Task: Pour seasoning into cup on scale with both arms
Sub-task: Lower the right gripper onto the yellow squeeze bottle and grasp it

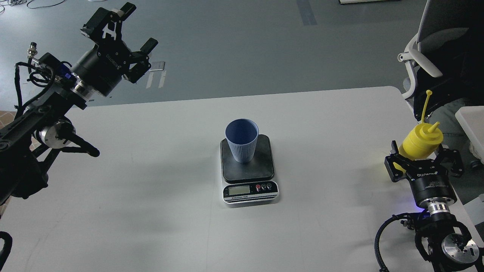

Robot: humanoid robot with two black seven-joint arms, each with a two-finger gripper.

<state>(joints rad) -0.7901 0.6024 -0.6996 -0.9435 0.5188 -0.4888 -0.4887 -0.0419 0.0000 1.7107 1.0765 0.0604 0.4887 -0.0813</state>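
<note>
I expect the tether strap [425, 106] to slope down clear of the nozzle when I tip the bottle to pour, because a wide gap [430, 118] already separates them.
A muted-blue ribbed cup [242, 140] stands upright on the dark platform of the scale [248, 170] at the table's middle. The yellow squeeze bottle of seasoning [421, 139] stands upright near the table's right edge, its tether strap pointing up. My right gripper [422, 154] is open, its fingers on either side of the bottle's upper body, which it partly hides. My left gripper [130, 26] is open and empty, raised high at the far left, beyond the table's back edge.
The white table [151, 189] spans the view, its back edge at upper middle and its rounded right corner near the bottle. An office chair [435, 45] and a white bin edge [470, 124] stand just off the right side.
</note>
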